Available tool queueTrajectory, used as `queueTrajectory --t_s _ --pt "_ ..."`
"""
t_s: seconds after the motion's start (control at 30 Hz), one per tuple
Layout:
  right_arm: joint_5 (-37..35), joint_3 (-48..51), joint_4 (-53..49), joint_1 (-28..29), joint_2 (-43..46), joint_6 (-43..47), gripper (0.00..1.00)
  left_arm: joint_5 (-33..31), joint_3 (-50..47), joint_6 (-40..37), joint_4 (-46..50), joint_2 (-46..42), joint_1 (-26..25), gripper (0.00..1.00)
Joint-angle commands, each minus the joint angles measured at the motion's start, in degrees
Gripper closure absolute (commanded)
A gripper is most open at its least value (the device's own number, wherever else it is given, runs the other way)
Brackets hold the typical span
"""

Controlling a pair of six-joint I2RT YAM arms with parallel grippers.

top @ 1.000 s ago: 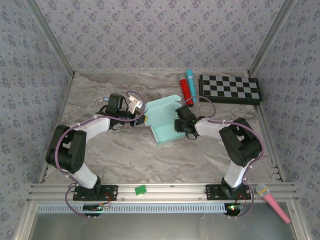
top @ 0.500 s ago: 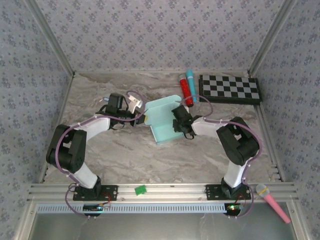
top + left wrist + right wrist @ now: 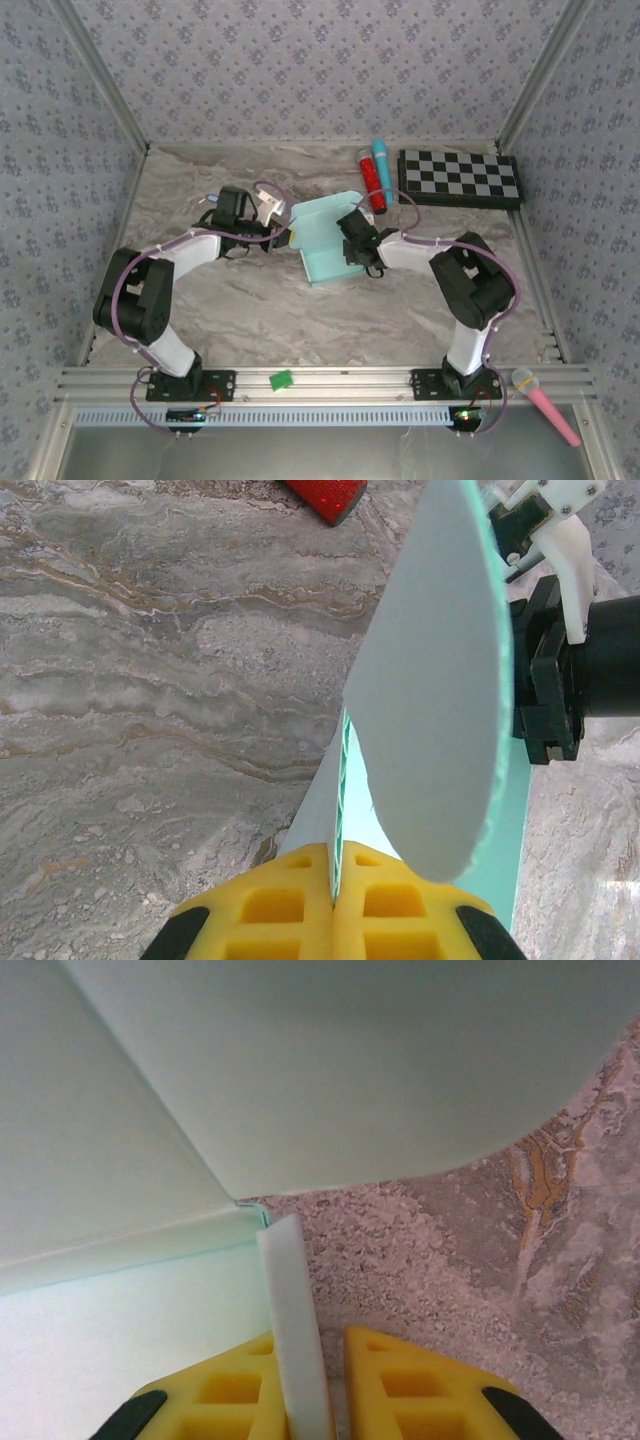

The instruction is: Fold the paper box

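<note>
My right gripper is at the end of the box's side (image 3: 278,1232) by the lid's fold; it should open, back along that side toward the front and pinch there.
The paper box (image 3: 325,248) is pale mint card, half formed, lying mid-table with its walls up and a rounded flap (image 3: 430,680) standing. My left gripper (image 3: 284,239) is at the box's left side. In the left wrist view its yellow pads (image 3: 270,905) are shut on the edge of a card wall (image 3: 336,810). My right gripper (image 3: 352,246) is at the box's right wall. In the right wrist view a white card strip (image 3: 293,1300) stands between its yellow fingers (image 3: 400,1375), with a thin gap showing on the strip's right side.
A black-and-white checkerboard (image 3: 460,178) lies at the back right, with a red tube (image 3: 372,182) and a blue tube (image 3: 383,165) beside it, just behind the box. A pink microphone (image 3: 545,402) and a small green piece (image 3: 281,379) rest on the front rail.
My right gripper has slid left against the box's right wall and its jaws have narrowed around it. The left arm has stayed put, still pinching the card.
</note>
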State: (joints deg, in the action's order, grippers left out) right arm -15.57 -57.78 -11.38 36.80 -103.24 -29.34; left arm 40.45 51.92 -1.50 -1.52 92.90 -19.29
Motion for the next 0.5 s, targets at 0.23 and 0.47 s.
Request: queueTrajectory --t_s 0.23,0.47 --pt "-8.55 -1.2 -8.11 -0.63 -4.16 -0.85 0.86 2.62 2.06 -0.97 1.61 -0.18 0.57 1.0" --pt "-12.13 -2.48 -11.04 0.09 -5.65 -0.53 0.89 2.62 2.13 -1.09 1.88 -0.22 0.67 1.0"
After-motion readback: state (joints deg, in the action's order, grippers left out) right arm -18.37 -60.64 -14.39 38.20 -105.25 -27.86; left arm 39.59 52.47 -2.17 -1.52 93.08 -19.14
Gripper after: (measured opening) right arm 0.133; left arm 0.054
